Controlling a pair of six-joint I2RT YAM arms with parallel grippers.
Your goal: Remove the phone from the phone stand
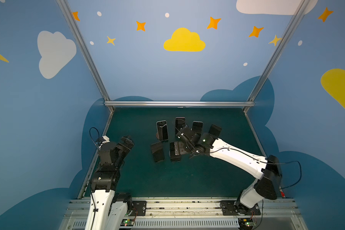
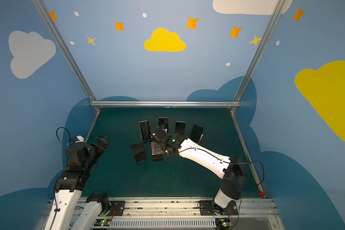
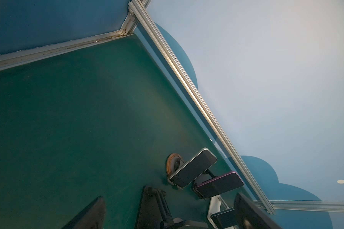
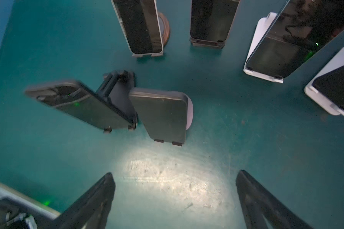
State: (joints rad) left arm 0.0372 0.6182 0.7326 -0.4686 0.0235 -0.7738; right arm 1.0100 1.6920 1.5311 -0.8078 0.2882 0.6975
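The robot's right gripper should swing round to the front of the grey phone (image 4: 162,118), square to its top edge (image 4: 158,94), before taking hold of it, because the phone stands crooked to the gripper's fingers.
Several dark phones lean on stands mid-table. In the right wrist view, a black phone (image 4: 81,105) sits on a black phone stand (image 4: 117,87). Beside it, a grey phone-sized slab (image 4: 161,115) rests on two hooks. My right gripper (image 4: 175,172) is open above bare table in front of these two, with nothing between its fingers. In a top view it (image 1: 178,148) hangs over the front pair. My left gripper (image 1: 127,142) is open and empty at the table's left side, apart from the phones, and the left wrist view (image 3: 169,196) shows the same.
Behind the front pair stands a row of phones: one on a wooden round-based stand (image 4: 165,27), one on a dark stand (image 4: 207,42) and two on white stands (image 4: 260,31). Metal frame rails (image 1: 179,103) and blue walls bound the green table (image 1: 167,179).
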